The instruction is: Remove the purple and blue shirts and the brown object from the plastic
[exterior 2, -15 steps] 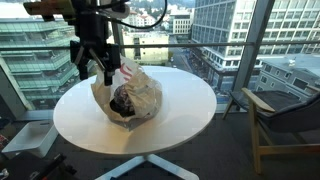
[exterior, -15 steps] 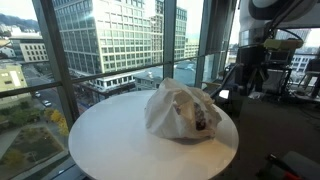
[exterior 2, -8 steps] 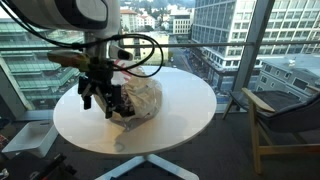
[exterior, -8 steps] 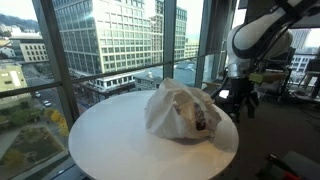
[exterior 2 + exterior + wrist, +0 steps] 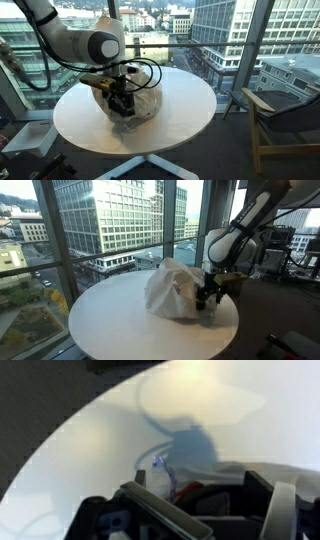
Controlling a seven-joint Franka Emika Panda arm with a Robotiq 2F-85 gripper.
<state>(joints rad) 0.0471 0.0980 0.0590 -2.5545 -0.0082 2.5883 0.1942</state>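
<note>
My gripper should keep reaching in, because the plastic bag's opening [image 5: 132,118] is open toward it with dark cloth [image 5: 123,104] inside. It should close once its open fingers are on both sides of that cloth.
A crumpled translucent plastic bag [image 5: 172,288] lies on the round white table [image 5: 115,325]; both also show in an exterior view, bag [image 5: 145,98] and table [image 5: 185,115]. Dark cloth shows at the bag's mouth [image 5: 128,110], its colours unclear. My gripper [image 5: 206,300] is down at that mouth, at the bag's end nearest the arm [image 5: 121,103]. In the wrist view the gripper [image 5: 200,502] is open, with the bag's edge [image 5: 160,470], a small red patch [image 5: 190,488] and dark contents between its fingers. No separate shirts or brown object can be made out.
Floor-to-ceiling windows [image 5: 100,230] stand behind the table. An armchair [image 5: 285,120] stands on the floor beyond the table. Desks and equipment [image 5: 285,250] fill the room behind the arm. The table edge [image 5: 225,330] is close to the gripper.
The arm has come down from above the table's side to the bag's mouth. The bag has not visibly moved.
</note>
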